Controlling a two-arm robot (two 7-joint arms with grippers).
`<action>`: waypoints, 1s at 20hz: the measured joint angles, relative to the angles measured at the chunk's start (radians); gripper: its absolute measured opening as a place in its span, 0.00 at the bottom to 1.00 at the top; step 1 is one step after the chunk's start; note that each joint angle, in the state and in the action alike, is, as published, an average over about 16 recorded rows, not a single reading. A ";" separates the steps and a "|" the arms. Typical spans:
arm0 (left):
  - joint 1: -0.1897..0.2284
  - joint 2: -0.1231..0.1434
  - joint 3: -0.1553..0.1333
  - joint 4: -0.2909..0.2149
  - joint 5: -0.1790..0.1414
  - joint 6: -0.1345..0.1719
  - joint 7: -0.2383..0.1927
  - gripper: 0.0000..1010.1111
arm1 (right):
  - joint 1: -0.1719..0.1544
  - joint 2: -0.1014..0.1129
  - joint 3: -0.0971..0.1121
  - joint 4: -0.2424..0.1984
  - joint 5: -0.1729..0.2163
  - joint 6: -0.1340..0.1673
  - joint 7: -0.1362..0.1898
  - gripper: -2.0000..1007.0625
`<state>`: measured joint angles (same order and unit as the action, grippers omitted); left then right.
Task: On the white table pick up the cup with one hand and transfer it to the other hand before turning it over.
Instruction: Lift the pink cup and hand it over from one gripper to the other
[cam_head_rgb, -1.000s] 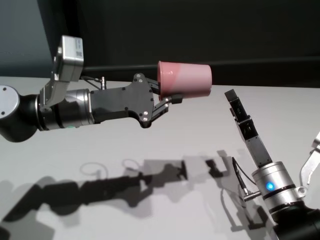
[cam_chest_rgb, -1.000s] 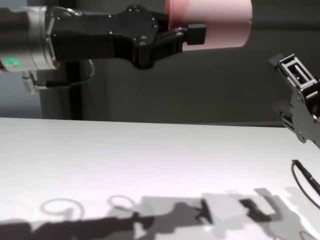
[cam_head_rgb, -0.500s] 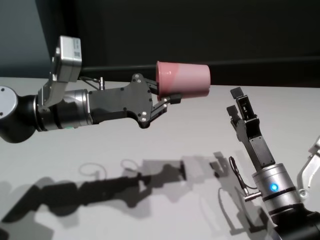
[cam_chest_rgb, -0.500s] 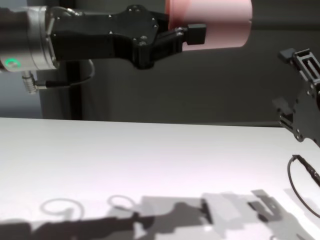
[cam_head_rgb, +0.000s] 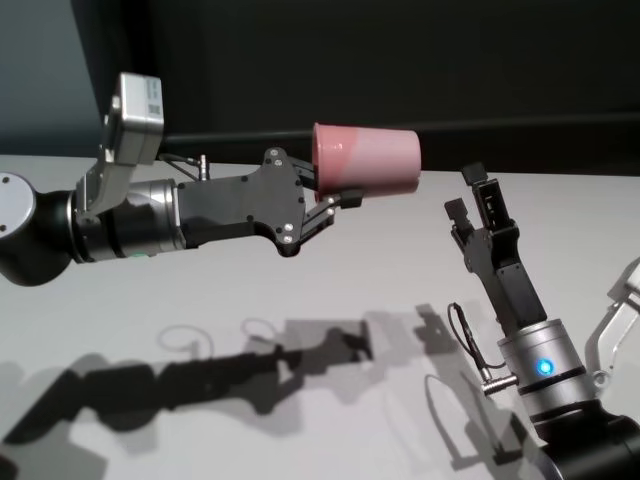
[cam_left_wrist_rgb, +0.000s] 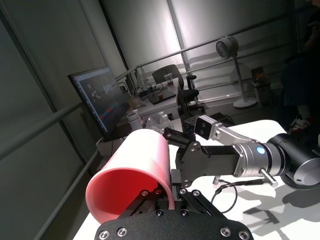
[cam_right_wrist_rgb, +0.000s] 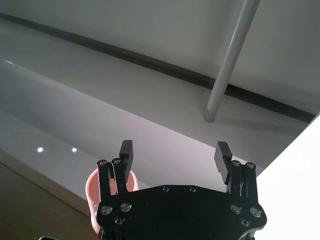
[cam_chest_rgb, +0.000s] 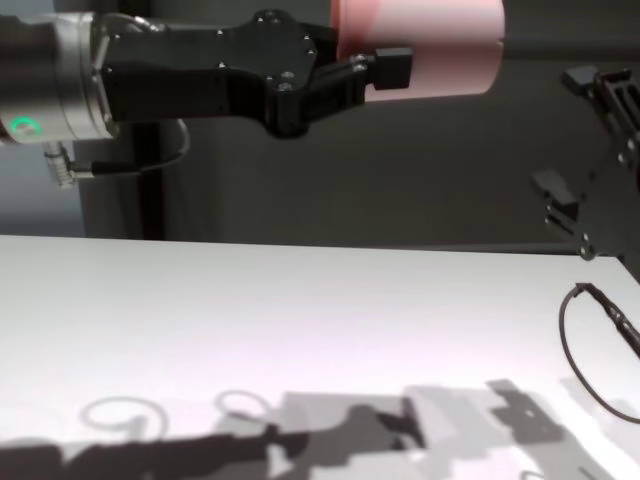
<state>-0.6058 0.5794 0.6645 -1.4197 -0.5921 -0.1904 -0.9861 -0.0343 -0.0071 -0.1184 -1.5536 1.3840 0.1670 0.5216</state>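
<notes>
I expect the pink cup (cam_chest_rgb: 430, 48) to be empty when I turn it with its opening down, because it lies sideways above a clear white table (cam_chest_rgb: 320, 325).
The pink cup (cam_head_rgb: 368, 158) lies on its side in the air above the white table (cam_head_rgb: 350, 290), mouth toward my left arm, base pointing right. My left gripper (cam_head_rgb: 337, 192) is shut on the cup at its rim end. The chest view shows the cup (cam_chest_rgb: 420, 45) and that gripper (cam_chest_rgb: 385, 65) at the top. The left wrist view looks into the cup's mouth (cam_left_wrist_rgb: 132, 175). My right gripper (cam_head_rgb: 466, 195) is open, to the right of the cup's base and slightly lower, not touching it. In the right wrist view its open fingers (cam_right_wrist_rgb: 175, 152) frame a sliver of cup (cam_right_wrist_rgb: 94, 192).
A dark wall runs behind the table's far edge. A black cable loop (cam_head_rgb: 465, 330) hangs off my right forearm. Arm shadows fall on the tabletop (cam_chest_rgb: 250, 330) under both arms. Nothing else stands on the table.
My right gripper has risen and moved left toward the cup's base, its fingers turning. The left arm and the cup have stayed still.
</notes>
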 joint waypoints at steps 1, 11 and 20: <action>0.000 0.000 0.000 0.000 0.000 0.000 0.000 0.04 | 0.002 0.001 -0.004 0.000 0.004 0.002 0.002 0.99; 0.000 0.000 0.000 0.000 0.000 0.000 0.000 0.04 | 0.025 0.007 -0.048 0.004 0.032 0.016 0.029 0.99; 0.000 0.000 0.000 0.000 0.000 0.000 0.000 0.04 | 0.033 0.012 -0.081 0.006 0.065 0.025 0.066 0.99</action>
<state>-0.6057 0.5794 0.6645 -1.4197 -0.5921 -0.1904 -0.9861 -0.0009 0.0053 -0.1998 -1.5477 1.4490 0.1918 0.5872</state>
